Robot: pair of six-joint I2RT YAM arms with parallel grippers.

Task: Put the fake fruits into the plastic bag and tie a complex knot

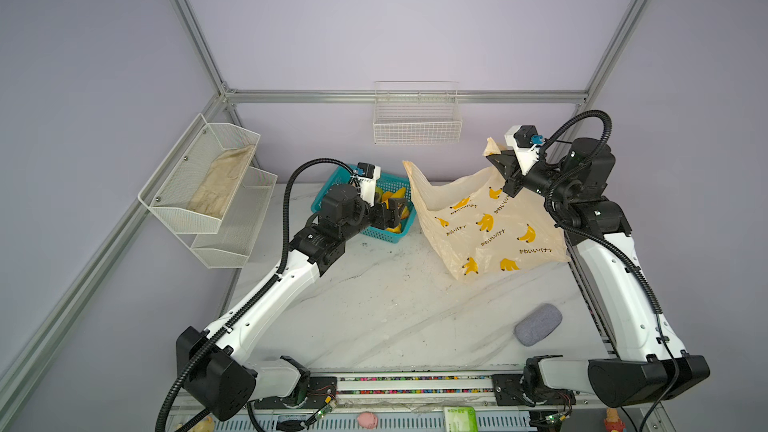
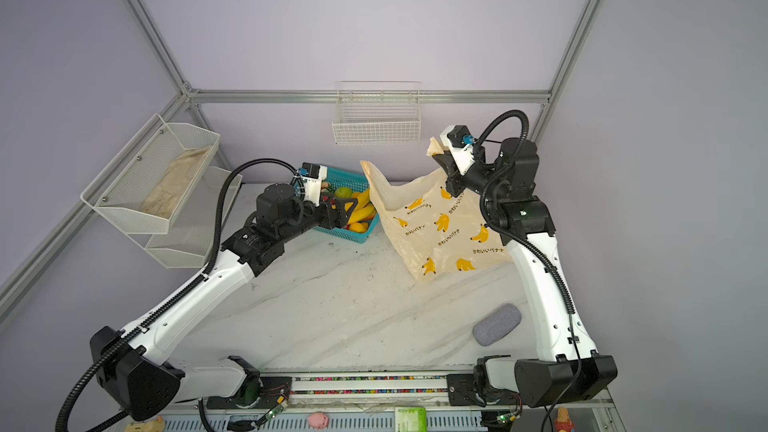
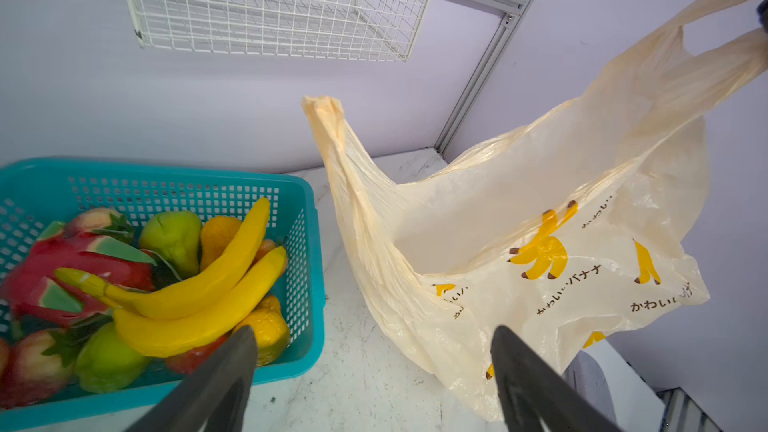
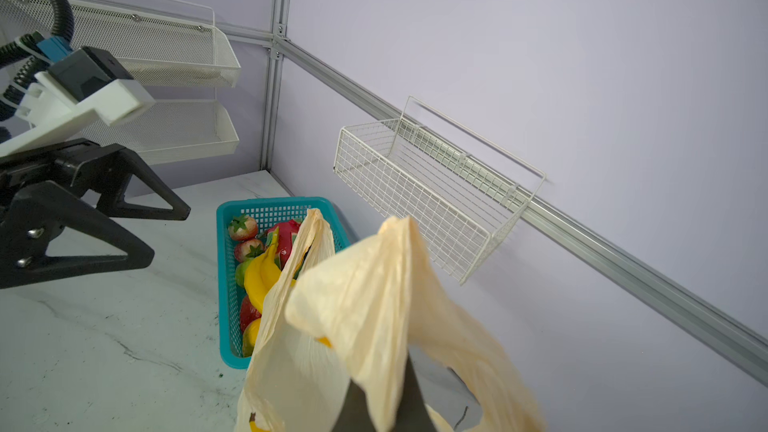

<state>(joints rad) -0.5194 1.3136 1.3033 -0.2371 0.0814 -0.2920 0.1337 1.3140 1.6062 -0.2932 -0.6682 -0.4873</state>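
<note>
My left gripper needs to grab the bag's rim to get the bag's opening upright first, because the plastic bag hangs at a slant from one handle in my right gripper.
The fake fruits lie in a teal basket: a banana bunch on top, a dragon fruit, a green pear and strawberries. My left gripper is open and empty, hovering over the basket's edge nearest the bag. The plastic bag stands open-mouthed on the table to the right of the basket. My right gripper is shut on one handle, holding it up. The other handle sticks up free. No knot is in view.
A grey oval pad lies near the table's front right. A white wire basket hangs on the back wall. Mesh shelves on the left wall hold a beige cloth.
</note>
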